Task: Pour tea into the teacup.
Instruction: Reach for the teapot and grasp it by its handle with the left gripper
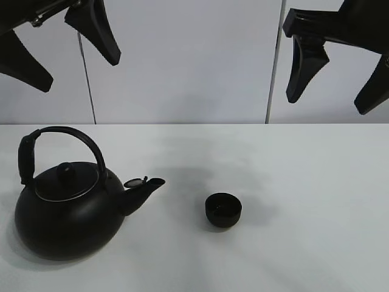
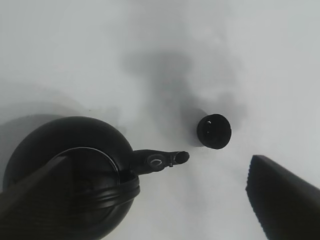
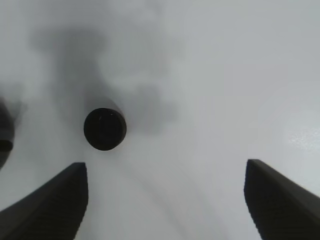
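My left gripper is pointing down at a slant while the kettle's spout (image 1: 144,190) faces the teacup, so I should come in level and grab the kettle handle's end (image 1: 26,160) opposite the spout.
The teacup (image 1: 223,210) is a tiny glossy black bowl standing upright on the white table, just right of the kettle's spout. The kettle (image 1: 67,207) is big, round and black, with an arched handle, a lid knob and its spout pointing right at the teacup. My left gripper (image 1: 70,45) hangs open and empty high above the kettle. My right gripper (image 1: 337,79) hangs open and empty high at the right. The left wrist view shows the kettle (image 2: 70,175) and the teacup (image 2: 214,131) between its fingers (image 2: 282,200). The right wrist view shows the teacup (image 3: 105,129) below.
The white table (image 1: 316,231) extends to a pale panelled wall (image 1: 182,61) at the back. The kettle's edge (image 3: 4,135) shows at the side of the right wrist view. Soft arm shadows lie on the table behind the teacup.
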